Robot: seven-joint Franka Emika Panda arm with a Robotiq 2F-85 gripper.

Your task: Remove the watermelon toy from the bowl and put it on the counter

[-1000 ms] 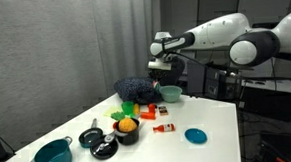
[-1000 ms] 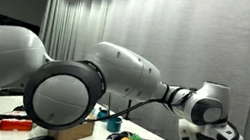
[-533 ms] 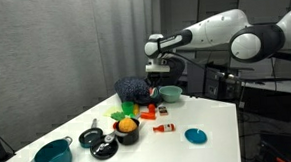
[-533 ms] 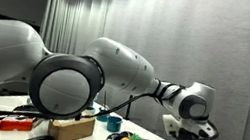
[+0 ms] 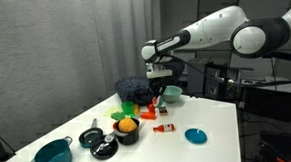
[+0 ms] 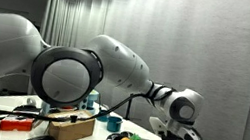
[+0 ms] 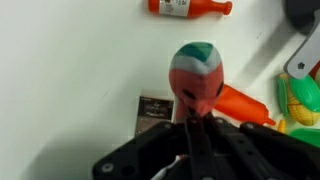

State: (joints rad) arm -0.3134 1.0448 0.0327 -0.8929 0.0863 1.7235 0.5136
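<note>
The watermelon toy (image 7: 196, 75) is hanging free of the bowl, so my gripper keeps moving toward the open counter next to the red bottle and next lets the toy go there.
In the wrist view my gripper (image 7: 193, 112) is shut on the watermelon toy (image 7: 197, 70), a small reddish piece with a teal-green top. It hangs above the white counter (image 7: 70, 80). In an exterior view the gripper (image 5: 157, 83) hangs just beside the pale teal bowl (image 5: 171, 93), on the side of the dark cloth, a little above the counter (image 5: 213, 123). In an exterior view the wrist (image 6: 178, 106) is low beside the dark cloth, and the fingers are visible near the toy.
Under the gripper lie a red bottle (image 7: 190, 7), an orange squeeze bottle (image 7: 240, 103), a corn cob (image 7: 297, 92) and a small dark packet (image 7: 155, 113). On the counter also stand a dark cloth heap (image 5: 136, 88), a black pot with an orange fruit (image 5: 126, 127), a blue disc (image 5: 195, 135) and a teal pot (image 5: 52, 156).
The arm has moved sideways away from above the bowl toward the dark cloth and come lower, carrying the toy.
</note>
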